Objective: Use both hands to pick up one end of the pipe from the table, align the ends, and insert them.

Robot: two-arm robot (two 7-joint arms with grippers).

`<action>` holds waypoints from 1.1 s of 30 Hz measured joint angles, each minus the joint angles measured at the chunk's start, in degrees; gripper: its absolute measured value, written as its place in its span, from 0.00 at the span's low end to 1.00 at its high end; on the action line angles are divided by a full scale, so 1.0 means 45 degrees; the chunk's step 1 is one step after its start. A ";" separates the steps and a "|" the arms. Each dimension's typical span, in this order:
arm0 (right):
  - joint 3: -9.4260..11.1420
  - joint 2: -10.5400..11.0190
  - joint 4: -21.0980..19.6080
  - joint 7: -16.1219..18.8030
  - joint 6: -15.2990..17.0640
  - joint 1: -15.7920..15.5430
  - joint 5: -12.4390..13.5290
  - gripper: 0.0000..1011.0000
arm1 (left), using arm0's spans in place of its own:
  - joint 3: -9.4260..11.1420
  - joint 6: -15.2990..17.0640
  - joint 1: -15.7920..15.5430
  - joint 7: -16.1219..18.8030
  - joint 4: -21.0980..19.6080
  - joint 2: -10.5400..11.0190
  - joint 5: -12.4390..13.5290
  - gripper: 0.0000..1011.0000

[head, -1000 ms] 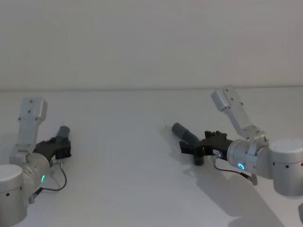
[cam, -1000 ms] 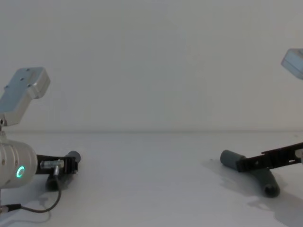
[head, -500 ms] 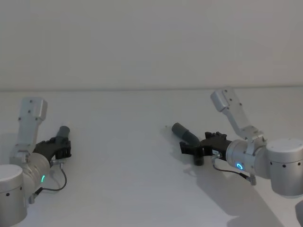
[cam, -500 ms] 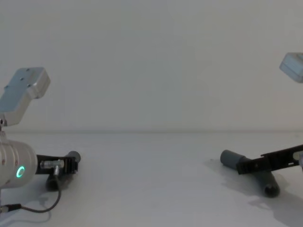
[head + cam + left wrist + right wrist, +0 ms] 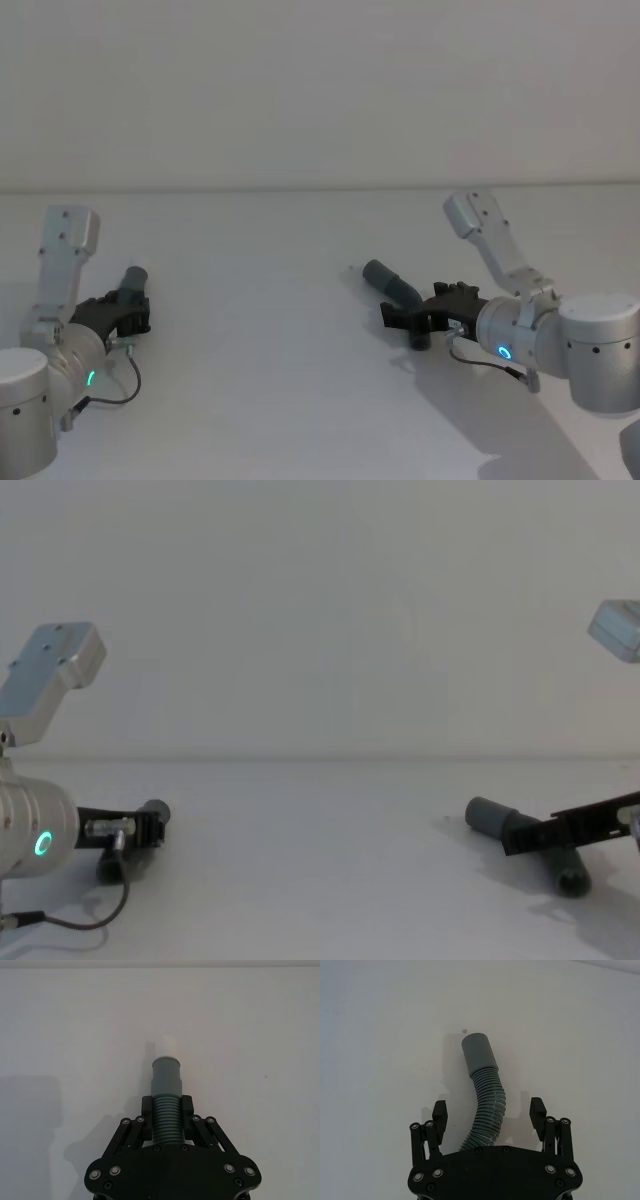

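The ribbed hose [image 5: 490, 1102] already bends behind the cuff end [image 5: 490, 817]. I expect the cuff end to tilt when I press it against the other pipe piece.
Two dark grey ribbed pipe pieces lie on the white table [image 5: 270, 330]. My left gripper [image 5: 167, 1112] is shut on the ribbed body of the left pipe [image 5: 166, 1120], low over the table's left side. That piece's smooth cuff end [image 5: 166, 1071] sticks out beyond the fingers. In the head view the left gripper [image 5: 128, 308] holds this pipe [image 5: 133, 279]. My right gripper [image 5: 488, 1110] is open and straddles the bent right pipe [image 5: 487, 1102], its fingers apart from the hose on both sides. The cuff end [image 5: 479, 1054] of that piece points away from the gripper. In the chest view the right gripper [image 5: 530, 835] sits over this pipe [image 5: 492, 817].
A pale grey wall [image 5: 320, 90] rises behind the table's far edge. A thin black cable [image 5: 120, 385] hangs in a loop between the left arm and its gripper. A wide stretch of bare table lies between the two pipe pieces.
The right gripper has dipped slightly lower around the right pipe, and its arm has shifted a little. The left gripper and its pipe have not moved.
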 joint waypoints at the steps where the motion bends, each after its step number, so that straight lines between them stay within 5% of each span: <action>1: 0.0000 -0.0003 0.0009 0.0007 0.0001 0.0004 -0.0009 0.99 | -0.0001 0.0000 0.0000 0.0000 0.0000 0.0001 0.0000 0.30; 9: -0.0003 -0.0031 0.0076 0.0102 0.0002 0.0042 -0.0067 0.92 | 0.0000 0.0001 0.0000 0.0000 0.0000 0.0001 0.0000 0.30; 27: -0.0009 -0.0054 0.0126 0.0185 -0.0003 0.0071 -0.0119 0.34 | 0.0000 0.0001 0.0000 0.0000 0.0000 0.0001 0.0000 0.30; 33: -0.0009 -0.0056 0.0135 0.0192 -0.0003 0.0077 -0.0124 0.23 | -0.0001 0.0001 0.0001 0.0000 0.0000 0.0001 0.0000 0.30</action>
